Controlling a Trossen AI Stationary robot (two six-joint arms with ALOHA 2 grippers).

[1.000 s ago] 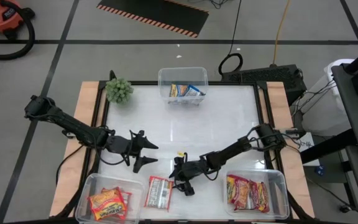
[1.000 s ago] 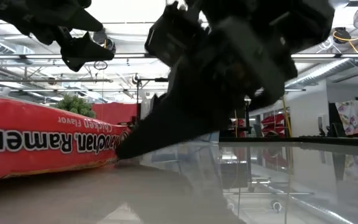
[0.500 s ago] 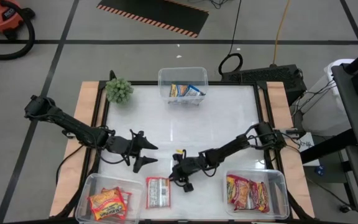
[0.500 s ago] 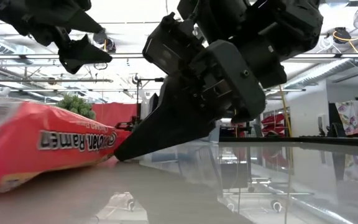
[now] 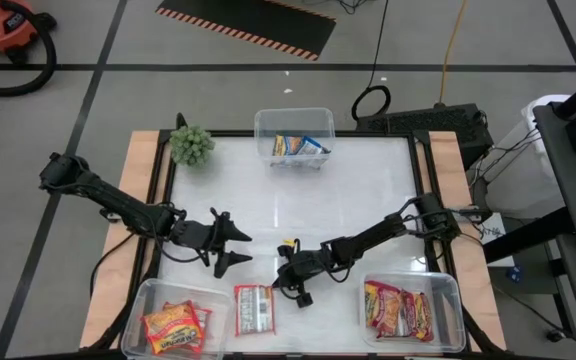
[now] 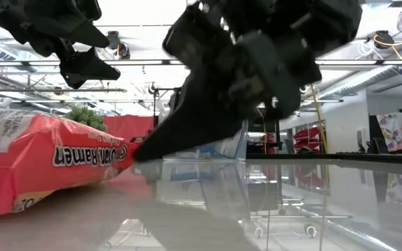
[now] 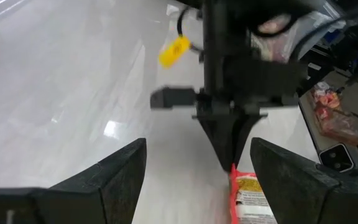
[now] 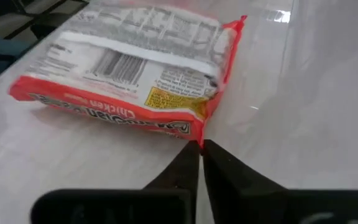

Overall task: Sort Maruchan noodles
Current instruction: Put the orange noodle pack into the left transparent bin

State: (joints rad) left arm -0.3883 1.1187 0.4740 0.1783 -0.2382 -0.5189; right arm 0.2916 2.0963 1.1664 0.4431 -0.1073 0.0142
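Next, I lift the packet and let my open left gripper take the packet's end edge [image 8: 231, 55], because my right gripper is pinching only the noodle packet's corner [image 8: 200, 138].
A red-and-white Maruchan noodle packet [image 5: 255, 308] lies flat near the table's front edge, between two clear tubs. My right gripper [image 5: 276, 287] is low over the table at the packet's far right corner, and its fingers are shut on it [image 8: 199, 148]. My left gripper [image 5: 242, 248] hovers open, left of the right one and clear of the table, holding nothing. Orange-yellow packets [image 5: 173, 325] fill the front left tub, red ones [image 5: 400, 310] the front right tub, and blue-and-white ones [image 5: 298, 146] the far tub. My right gripper pinches the packet's crimped end seam at its corner [image 8: 199, 135] between its two fingertips. The fingers slant down from the table's right and far side. Most of the packet still rests on the table [image 6: 19, 202]. In the low view the held red end [image 6: 128, 152] sits at the fingertip.
Clear tubs stand at the front left [image 5: 140, 300], front right [image 5: 453, 290] and far centre [image 5: 264, 122]. A green bushy plant [image 5: 192, 146] sits in the far left corner. Bare white tabletop [image 5: 348, 200] stretches across the middle.
My right gripper has shut its fingers at the packet's far right corner and drawn slightly toward the far edge. The packet has shifted and turned a little on the table, and its long sides now lie straighter.
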